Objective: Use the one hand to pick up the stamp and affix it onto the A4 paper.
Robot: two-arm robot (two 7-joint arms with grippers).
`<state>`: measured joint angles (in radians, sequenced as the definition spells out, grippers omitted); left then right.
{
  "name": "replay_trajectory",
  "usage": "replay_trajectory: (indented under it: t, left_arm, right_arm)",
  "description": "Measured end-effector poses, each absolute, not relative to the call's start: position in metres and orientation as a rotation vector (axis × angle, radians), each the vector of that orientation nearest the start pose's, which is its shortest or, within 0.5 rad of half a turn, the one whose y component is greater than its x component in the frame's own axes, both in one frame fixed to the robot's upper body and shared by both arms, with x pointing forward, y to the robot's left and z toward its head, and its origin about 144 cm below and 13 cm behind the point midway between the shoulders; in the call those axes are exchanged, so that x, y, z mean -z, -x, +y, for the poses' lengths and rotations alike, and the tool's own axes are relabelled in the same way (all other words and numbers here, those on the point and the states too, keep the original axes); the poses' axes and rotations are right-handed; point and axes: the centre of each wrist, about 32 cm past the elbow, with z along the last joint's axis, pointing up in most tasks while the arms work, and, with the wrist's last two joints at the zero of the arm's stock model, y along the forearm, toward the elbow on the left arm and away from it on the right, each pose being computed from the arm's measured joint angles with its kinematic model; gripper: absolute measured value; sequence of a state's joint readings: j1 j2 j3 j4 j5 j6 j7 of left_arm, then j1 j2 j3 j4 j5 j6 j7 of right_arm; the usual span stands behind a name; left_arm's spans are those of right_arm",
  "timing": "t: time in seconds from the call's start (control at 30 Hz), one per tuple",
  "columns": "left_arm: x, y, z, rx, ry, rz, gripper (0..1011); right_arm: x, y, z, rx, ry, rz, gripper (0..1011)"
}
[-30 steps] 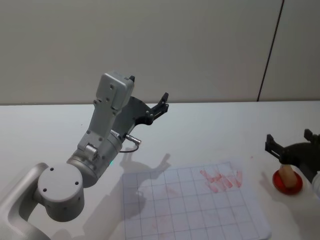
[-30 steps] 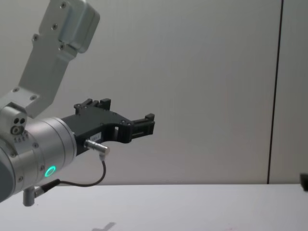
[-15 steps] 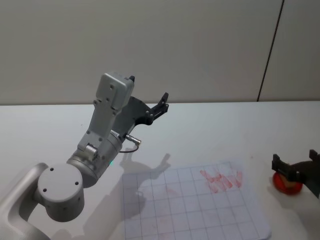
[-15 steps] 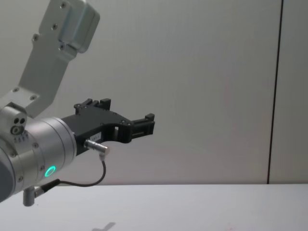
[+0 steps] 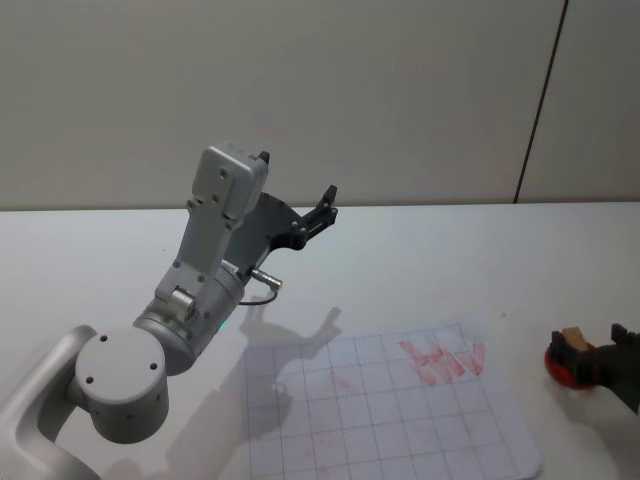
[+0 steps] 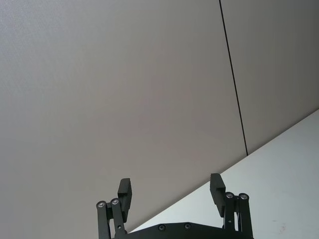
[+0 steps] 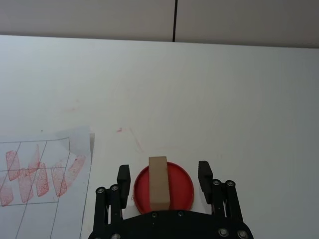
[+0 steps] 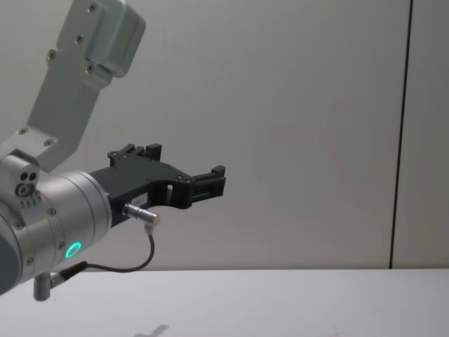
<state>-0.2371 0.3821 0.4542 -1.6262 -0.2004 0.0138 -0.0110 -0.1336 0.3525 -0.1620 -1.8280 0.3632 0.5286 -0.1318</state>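
Observation:
Narrow red marks (image 7: 42,179) can be seen on the A4 paper, so I expect the stamp's hidden inked side (image 7: 159,183) to make another one when the robot presses it there.
The stamp (image 7: 158,183), a pale wooden block, stands upright on a round red ink pad (image 7: 178,190) at the table's right side. My right gripper (image 7: 164,173), the hand, is open, with one finger on each side of the stamp and pad and not touching the block. In the head view the stamp (image 5: 572,339) shows just behind that gripper (image 5: 597,352) at the right edge. The A4 paper (image 5: 385,410), gridded and carrying red stamp marks (image 5: 443,360), lies left of the pad. My left gripper (image 5: 325,205) stays raised and open.
The left arm's silver wrist and elbow (image 5: 190,300) rise over the table's left half, beside the paper's left edge. The paper's corner (image 7: 40,169) lies a short way from the ink pad. White table (image 5: 420,260) stretches back to the wall.
My right gripper has drawn back toward the lower right of the head view, sinking around the stamp. Stamp, pad and paper have not moved. The left arm is still.

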Motion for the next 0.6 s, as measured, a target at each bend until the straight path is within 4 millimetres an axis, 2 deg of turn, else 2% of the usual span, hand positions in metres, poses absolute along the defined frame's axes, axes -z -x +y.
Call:
replay_trajectory:
  t: [0.03,0.07,0.17,0.3,0.4,0.47,0.53,0.6]
  left_arm:
    - [-1.204,-0.492,0.198,-1.124,-0.061,-0.268,1001]
    - [-1.204,-0.492,0.198,-1.124,-0.061,-0.267,1001]
    - [-1.204,-0.492,0.198,-1.124,-0.061,-0.268,1002]
    - [-1.204,-0.492,0.198,-1.124,-0.061,-0.268,1001]
    - [-1.204,-0.492,0.198,-1.124,-0.061,-0.268,1001]
    - [-1.204,-0.492,0.198,-1.124,-0.061,-0.268,1001]
    - [-1.204,-0.492,0.198,-1.124,-0.061,-0.268,1001]
    - [-1.204,-0.492,0.198,-1.124,-0.061,-0.268,1001]
  right_arm:
    - [-1.173,-0.414,-0.254,1.424,0.403,0.330,855]
    - [-1.172,-0.414,-0.254,1.421,0.407,0.336,796]
    - [-1.170,-0.415,-0.255,1.418,0.412,0.343,744]
    - [-1.166,-0.417,-0.256,1.411,0.420,0.352,601]
    - [-1.165,-0.417,-0.256,1.408,0.424,0.355,534]
    - [-1.163,-0.418,-0.256,1.404,0.427,0.357,425]
    - [-1.162,-0.418,-0.256,1.402,0.428,0.357,389]
    - [-1.161,-0.419,-0.256,1.399,0.428,0.357,304]
